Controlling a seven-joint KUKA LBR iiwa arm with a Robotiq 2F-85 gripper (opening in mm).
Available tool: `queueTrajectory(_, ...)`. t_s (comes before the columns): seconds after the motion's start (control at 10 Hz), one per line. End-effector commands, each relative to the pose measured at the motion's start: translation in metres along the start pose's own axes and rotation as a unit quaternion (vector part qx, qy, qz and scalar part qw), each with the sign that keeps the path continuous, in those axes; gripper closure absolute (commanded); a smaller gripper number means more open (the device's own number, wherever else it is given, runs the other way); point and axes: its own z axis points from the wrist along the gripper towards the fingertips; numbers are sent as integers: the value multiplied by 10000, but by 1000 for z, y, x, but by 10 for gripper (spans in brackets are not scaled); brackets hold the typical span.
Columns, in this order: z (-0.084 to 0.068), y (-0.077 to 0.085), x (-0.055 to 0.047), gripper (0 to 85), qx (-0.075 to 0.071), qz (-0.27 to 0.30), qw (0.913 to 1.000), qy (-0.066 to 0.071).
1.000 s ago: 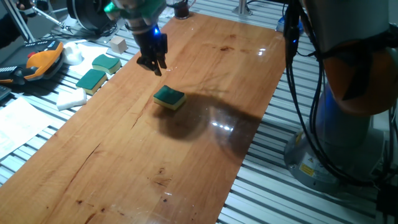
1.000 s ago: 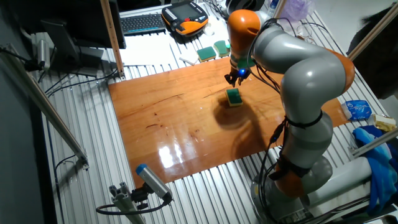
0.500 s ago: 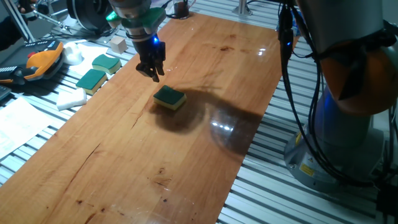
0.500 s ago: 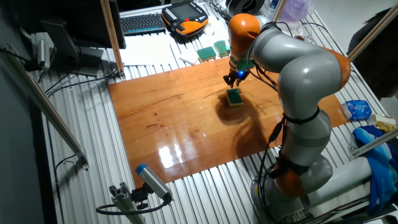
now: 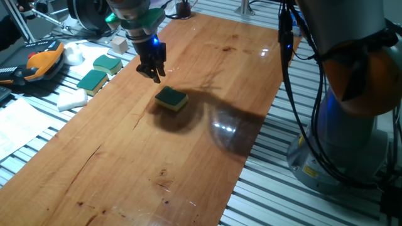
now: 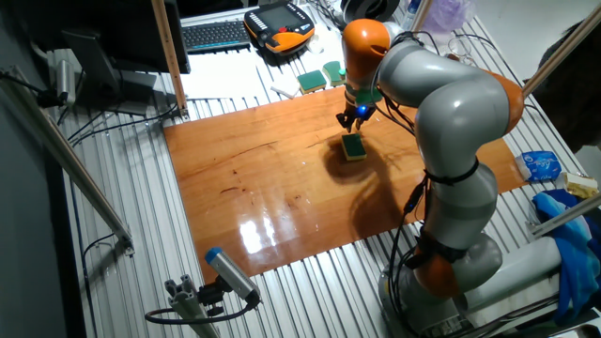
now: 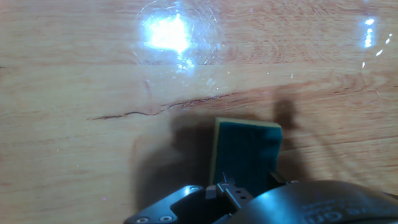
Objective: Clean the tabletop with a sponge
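I expect the sponge point(image 5: 171, 98) to pinch between my fingers and spread past them when I push it, since a thick yellow base point(image 5: 180, 105) shows under its teal-green top.
The sponge point(image 5: 171, 98), teal-green on top with a yellow base, lies flat on the reddish-brown tabletop point(image 5: 125, 157) in its far half. My gripper point(image 5: 152, 70) hangs just above the tabletop, a little beyond and to the left of the sponge, apart from it, fingers slightly spread and empty. In the other fixed view the gripper point(image 6: 351, 120) is just behind the sponge point(image 6: 353, 146) on the tabletop point(image 6: 254, 178). In the hand view the sponge point(image 7: 245, 152) lies at the bottom edge on the tabletop point(image 7: 93, 74), partly covered by the hand's dark housing; a small grey fingertip shows in front of the sponge.
Two spare sponges point(image 5: 107, 63) point(image 5: 92, 80), a white foam block point(image 5: 72, 99) and a small wooden cube point(image 5: 118, 44) lie on the aluminium slats left of the tabletop. An orange pendant point(image 5: 41, 61) is further left. The robot's base point(image 5: 352, 125) stands to the right.
The gripper has moved down, closer to the sponge. The sponge has not moved.
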Motion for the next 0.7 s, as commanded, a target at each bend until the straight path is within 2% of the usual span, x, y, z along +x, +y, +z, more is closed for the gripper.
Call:
queueTrajectory(0.0,0,0,0,510,-26,30,10000,18)
queueTrajectory(0.2,0,0,0,510,-110,66,9999,33)
queueTrajectory(0.3,0,0,0,510,-71,78,9999,26)
queueTrajectory(0.6,0,0,0,510,44,67,9999,-134)
